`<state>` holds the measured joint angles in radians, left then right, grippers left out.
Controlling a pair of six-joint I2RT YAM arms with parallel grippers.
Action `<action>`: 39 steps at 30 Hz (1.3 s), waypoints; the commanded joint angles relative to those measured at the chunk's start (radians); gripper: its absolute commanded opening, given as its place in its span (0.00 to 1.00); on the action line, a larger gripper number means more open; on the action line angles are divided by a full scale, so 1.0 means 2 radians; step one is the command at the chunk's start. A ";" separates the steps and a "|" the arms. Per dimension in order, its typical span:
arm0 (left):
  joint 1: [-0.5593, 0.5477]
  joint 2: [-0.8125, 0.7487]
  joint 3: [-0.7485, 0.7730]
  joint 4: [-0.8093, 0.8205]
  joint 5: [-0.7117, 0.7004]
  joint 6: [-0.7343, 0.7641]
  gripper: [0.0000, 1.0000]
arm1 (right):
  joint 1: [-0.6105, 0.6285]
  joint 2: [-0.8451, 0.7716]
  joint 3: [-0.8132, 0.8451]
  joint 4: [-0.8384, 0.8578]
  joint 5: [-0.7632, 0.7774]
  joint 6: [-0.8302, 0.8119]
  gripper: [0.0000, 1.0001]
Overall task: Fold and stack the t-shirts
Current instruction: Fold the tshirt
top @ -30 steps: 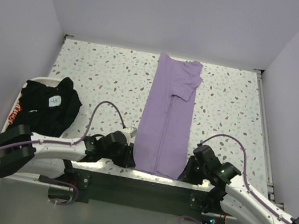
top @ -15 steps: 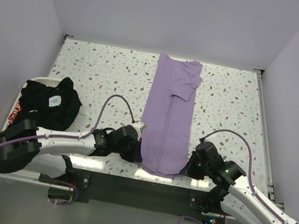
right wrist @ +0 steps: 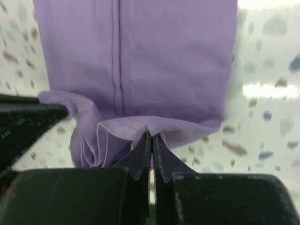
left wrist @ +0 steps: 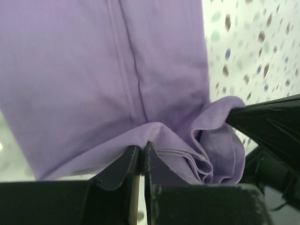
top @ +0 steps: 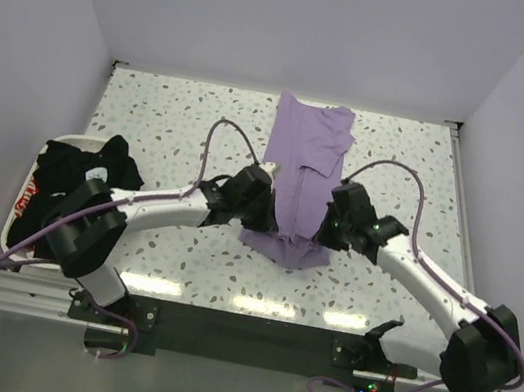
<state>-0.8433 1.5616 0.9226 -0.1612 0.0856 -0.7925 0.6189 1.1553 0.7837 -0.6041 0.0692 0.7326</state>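
Observation:
The hem's corners are level across the flat t-shirt. My right gripper keeps moving its corner forward and lets go at the t-shirt's middle.
The lavender-purple t-shirt lies folded into a long strip down the middle of the table, its near end lifted and doubled back. My left gripper is shut on the hem's left corner; in the left wrist view the cloth bunches just past the tips. My right gripper is shut on the hem's right corner, seen in the right wrist view with the shirt beyond. The black t-shirts, one with a red-and-white print, lie heaped at the left.
A white tray holds the black heap at the table's left edge. The speckled table is walled in at back and sides. Purple cables loop above both arms.
Both grippers have moved away from the near edge toward mid-table, carrying the shirt's near hem up and over its lower part. The black heap has not moved.

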 commanded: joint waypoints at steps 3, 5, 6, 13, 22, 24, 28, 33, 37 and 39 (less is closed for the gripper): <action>0.043 0.078 0.121 0.002 0.006 0.001 0.00 | -0.075 0.132 0.108 0.100 -0.013 -0.040 0.00; 0.061 0.114 0.157 -0.008 0.002 -0.003 0.00 | -0.087 0.161 0.140 0.119 -0.025 -0.040 0.00; 0.067 0.123 0.166 -0.007 0.005 -0.003 0.00 | -0.097 0.177 0.148 0.126 -0.026 -0.039 0.00; 0.129 0.198 0.243 -0.004 0.022 0.004 0.00 | -0.144 0.276 0.225 0.146 -0.048 -0.036 0.00; 0.158 0.247 0.301 -0.009 0.039 0.030 0.00 | -0.175 0.339 0.286 0.127 -0.054 -0.050 0.00; 0.162 0.249 0.303 -0.008 0.039 0.031 0.00 | -0.181 0.343 0.284 0.129 -0.057 -0.050 0.00; 0.169 0.255 0.309 -0.010 0.038 0.033 0.00 | -0.188 0.354 0.285 0.135 -0.065 -0.050 0.00; 0.173 0.262 0.309 -0.010 0.035 0.039 0.00 | -0.194 0.364 0.282 0.137 -0.069 -0.050 0.00; 0.178 0.266 0.311 -0.008 0.038 0.045 0.00 | -0.204 0.363 0.276 0.147 -0.075 -0.048 0.00; 0.180 0.268 0.313 -0.007 0.041 0.049 0.00 | -0.207 0.366 0.280 0.145 -0.076 -0.050 0.00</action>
<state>-0.4999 2.0953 1.5024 -0.1890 0.1524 -0.7326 0.2188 1.8870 1.3144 -0.3519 -0.0669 0.6495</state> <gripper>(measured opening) 0.102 0.014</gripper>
